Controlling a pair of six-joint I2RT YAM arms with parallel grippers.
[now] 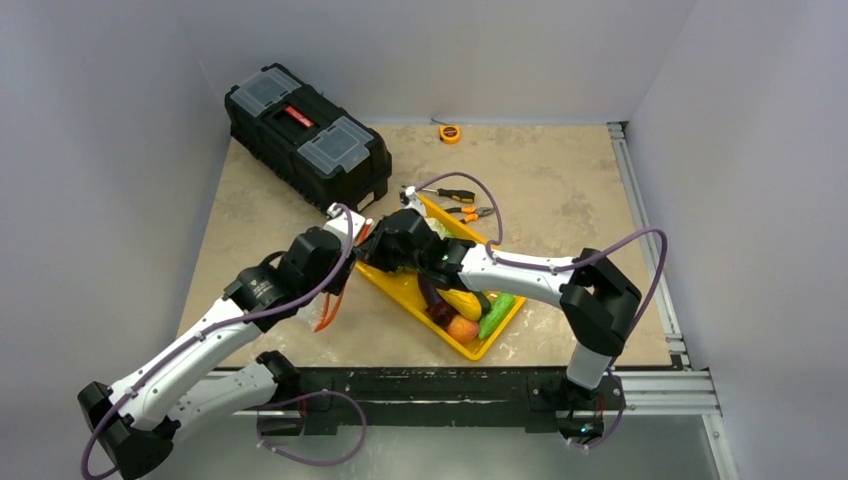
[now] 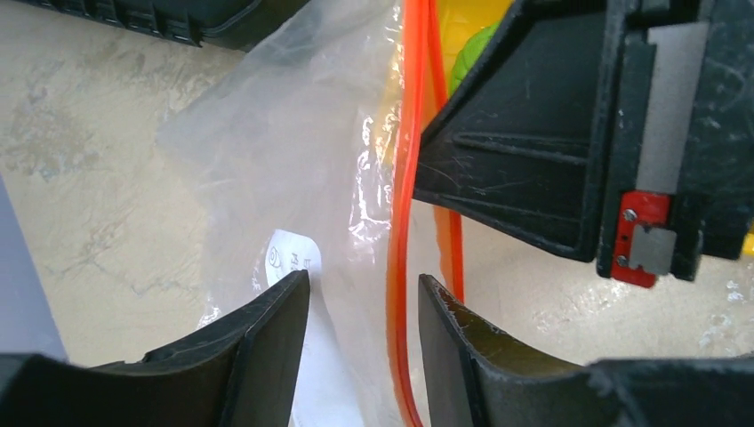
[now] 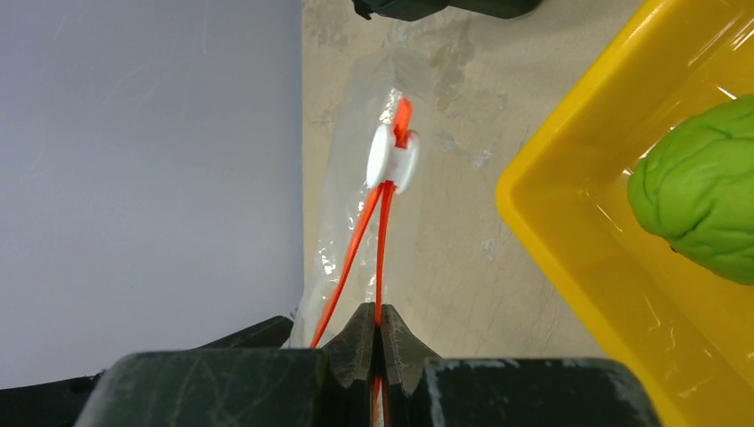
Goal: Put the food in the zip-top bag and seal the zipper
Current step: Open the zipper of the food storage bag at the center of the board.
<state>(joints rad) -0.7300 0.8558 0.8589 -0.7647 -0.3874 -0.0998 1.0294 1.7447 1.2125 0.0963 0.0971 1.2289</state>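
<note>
I should hold the bag's opening with my left gripper while my right gripper, now shut on one zipper strip (image 3: 382,258), opens and fetches food from the tray (image 1: 432,300).
The clear zip-top bag (image 2: 293,151) lies on the table just left of the yellow tray, its mouth parted. My right gripper (image 3: 377,311) is shut on one red-orange strip of the zipper (image 3: 382,240); the other strip splays off to the left. A white slider (image 3: 394,158) sits at the far end of the zipper. My left gripper (image 2: 363,289) is open, with bag film and one zipper strip (image 2: 400,222) between its jaws. In the top view both grippers (image 1: 345,250) (image 1: 385,250) meet over the bag's mouth. The eggplant (image 1: 432,297), squash (image 1: 462,300), peach (image 1: 462,329), cucumber (image 1: 496,315) and cabbage (image 3: 702,187) lie in the tray.
The yellow tray (image 1: 400,288) sits diagonally at centre, its corner close to the bag (image 3: 569,231). A black toolbox (image 1: 305,132) stands at the back left. A screwdriver (image 1: 455,194), pliers (image 1: 470,212) and a tape measure (image 1: 450,133) lie behind the tray.
</note>
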